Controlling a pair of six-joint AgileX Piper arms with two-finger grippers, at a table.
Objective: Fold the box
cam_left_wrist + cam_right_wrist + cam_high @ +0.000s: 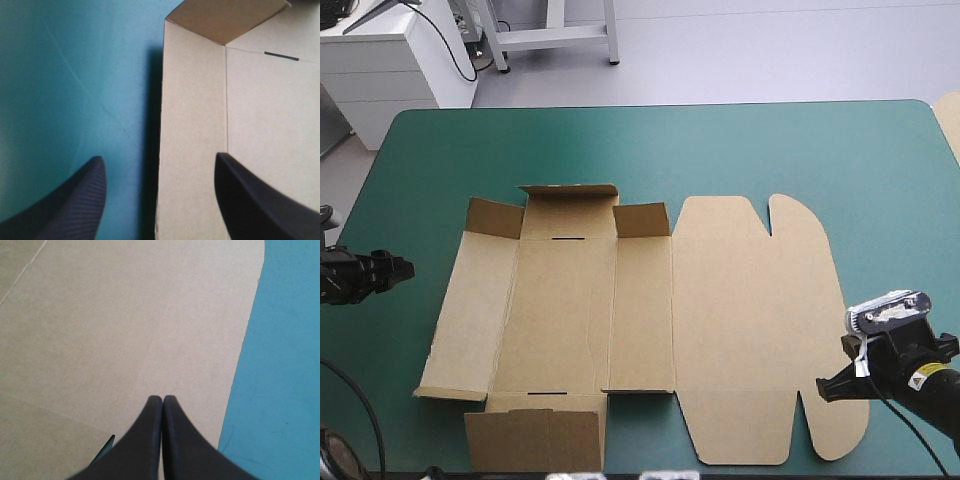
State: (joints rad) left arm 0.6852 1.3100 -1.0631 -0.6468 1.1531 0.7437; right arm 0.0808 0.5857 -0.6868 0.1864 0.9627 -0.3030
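Note:
The lid (750,310) is joined to the box's side along a crease (674,310). The lid will follow along, still spread open, when I pull the box by its sides.
The brown box (640,320) lies spread open on the teal-green cover. Its left half has low walls and corner flaps partly raised. The lid with two rounded flaps lies flat on the right. My left gripper (405,267) hovers open off the box's left side. In the left wrist view the left gripper (159,165) straddles the edge of the left wall panel (192,140). My right gripper (823,390) is shut with nothing in it, over the lid's front right rounded flap. The right wrist view shows the right gripper (162,400) above the lid board (125,330), near its curved edge.
The box's front flap (535,435) reaches close to the table's front edge. A white cabinet (390,55) stands beyond the far left corner. A pale object (950,120) shows at the table's right edge.

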